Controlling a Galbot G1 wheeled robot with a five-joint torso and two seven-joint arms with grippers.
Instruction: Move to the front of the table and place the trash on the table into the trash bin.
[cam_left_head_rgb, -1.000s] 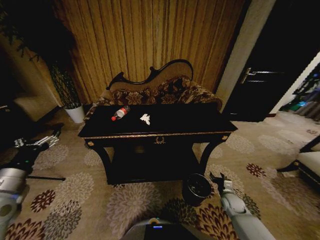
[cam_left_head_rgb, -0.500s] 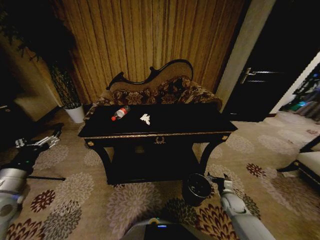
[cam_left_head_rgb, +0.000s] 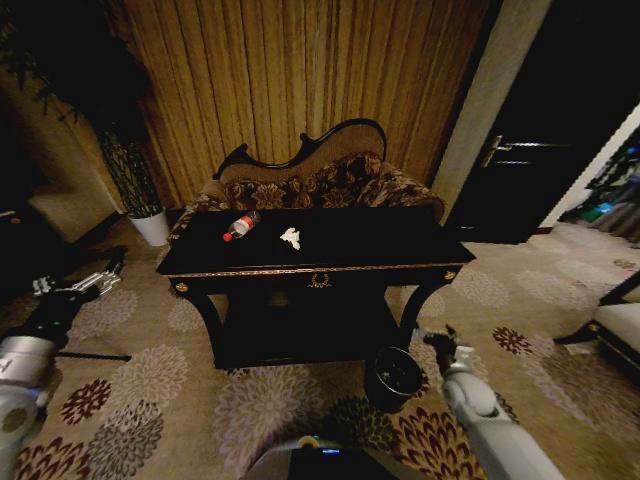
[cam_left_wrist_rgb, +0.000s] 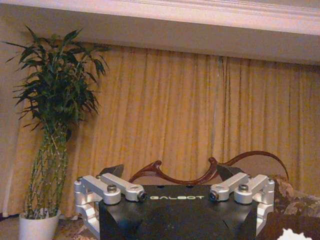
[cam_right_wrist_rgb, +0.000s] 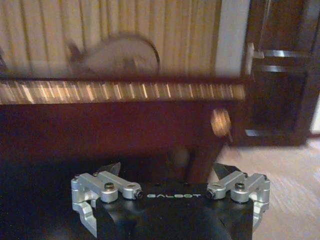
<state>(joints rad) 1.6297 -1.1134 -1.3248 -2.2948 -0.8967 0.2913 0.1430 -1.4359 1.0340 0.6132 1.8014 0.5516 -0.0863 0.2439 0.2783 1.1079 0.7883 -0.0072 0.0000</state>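
The crumpled white paper (cam_left_head_rgb: 290, 238) is bunched up with points sticking out (cam_left_head_rgb: 292, 230), so it will keep that shape when the robot carries it to the trash bin.
The black table (cam_left_head_rgb: 400, 245) with gold trim stands straight ahead, in front of the sofa. On its left part lie the trash: a clear bottle (cam_left_head_rgb: 240, 226) with a red cap and a crumpled white paper (cam_left_head_rgb: 290, 237). The dark round trash bin (cam_left_head_rgb: 393, 378) sits on the carpet by the table's right front leg. My right gripper (cam_left_head_rgb: 440, 340) hovers open just right of the bin, below the tabletop; its wrist view faces the table's gold trim (cam_right_wrist_rgb: 125, 91). My left gripper (cam_left_head_rgb: 75, 283) is held open at the far left, well away from the table.
A white plant pot (cam_left_head_rgb: 152, 227) with a tall plant stands left of the sofa (cam_left_head_rgb: 320, 185). A dark door (cam_left_head_rgb: 520, 150) is at the back right, and a chair edge (cam_left_head_rgb: 615, 325) at the far right. Patterned carpet lies open in front of the table.
My right gripper has risen a little beside the bin and moved closer to the table's leg. The left arm has barely moved.
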